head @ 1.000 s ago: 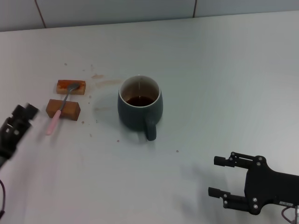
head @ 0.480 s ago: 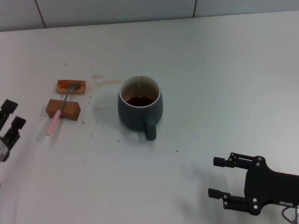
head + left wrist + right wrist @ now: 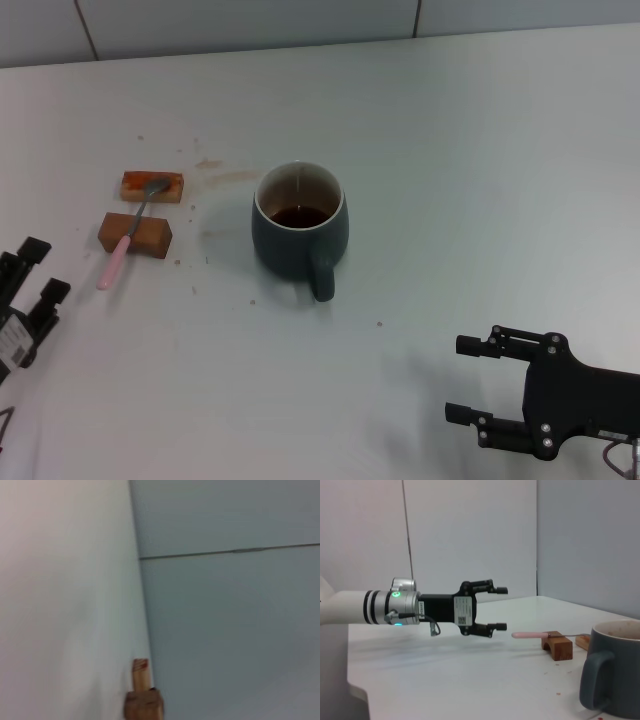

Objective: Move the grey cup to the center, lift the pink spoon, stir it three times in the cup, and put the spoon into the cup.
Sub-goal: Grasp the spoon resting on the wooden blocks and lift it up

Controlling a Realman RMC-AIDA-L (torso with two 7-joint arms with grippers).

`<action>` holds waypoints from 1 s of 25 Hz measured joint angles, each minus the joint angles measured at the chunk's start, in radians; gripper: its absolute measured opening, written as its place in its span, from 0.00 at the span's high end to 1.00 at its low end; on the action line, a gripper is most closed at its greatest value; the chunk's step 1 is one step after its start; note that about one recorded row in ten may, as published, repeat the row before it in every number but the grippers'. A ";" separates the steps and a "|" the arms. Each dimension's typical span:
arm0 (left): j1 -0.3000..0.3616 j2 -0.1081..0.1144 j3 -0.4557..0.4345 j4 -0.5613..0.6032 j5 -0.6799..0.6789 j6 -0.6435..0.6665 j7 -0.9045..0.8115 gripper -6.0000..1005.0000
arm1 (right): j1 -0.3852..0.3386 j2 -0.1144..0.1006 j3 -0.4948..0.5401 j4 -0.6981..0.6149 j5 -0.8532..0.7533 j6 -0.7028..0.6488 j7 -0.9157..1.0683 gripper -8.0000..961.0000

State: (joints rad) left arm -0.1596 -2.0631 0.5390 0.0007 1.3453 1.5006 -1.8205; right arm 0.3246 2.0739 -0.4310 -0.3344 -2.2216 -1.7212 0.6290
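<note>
The pink spoon's handle (image 3: 106,279) sticks out free past the nearer block, so the robot's open left gripper keeps moving toward it and closes around the handle (image 3: 114,262).
The grey cup (image 3: 300,225) stands mid-table with dark liquid inside and its handle toward me; it also shows in the right wrist view (image 3: 615,672). The pink spoon (image 3: 116,257) lies across two orange-brown blocks (image 3: 136,233), its metal bowl on the farther block; it also shows in the right wrist view (image 3: 535,635). My left gripper (image 3: 45,268) is open and empty near the table's left edge, a short way from the spoon's handle end; the right wrist view shows it too (image 3: 501,608). My right gripper (image 3: 460,378) is open and empty at the front right.
Brown stains and crumbs (image 3: 215,170) mark the table between the blocks and the cup. A tiled wall (image 3: 250,20) runs along the back edge. The left wrist view shows only table, wall and the two blocks (image 3: 143,702).
My left gripper has shifted along the table's left edge, a little toward the front, and its fingers now show apart. Cup, spoon and right arm have not moved.
</note>
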 joint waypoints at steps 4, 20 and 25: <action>-0.006 -0.003 0.019 -0.003 0.001 -0.030 -0.034 0.21 | 0.001 0.000 0.000 0.000 0.000 0.000 0.000 0.27; -0.045 -0.008 0.043 -0.040 0.001 -0.078 -0.091 0.21 | 0.019 0.000 0.000 0.000 0.001 0.002 0.011 0.27; -0.065 -0.009 0.042 -0.047 0.002 -0.089 -0.101 0.20 | 0.023 0.000 0.000 0.000 0.001 0.006 0.013 0.27</action>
State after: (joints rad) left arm -0.2248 -2.0716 0.5807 -0.0465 1.3468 1.4113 -1.9219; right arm 0.3476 2.0739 -0.4310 -0.3344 -2.2211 -1.7150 0.6415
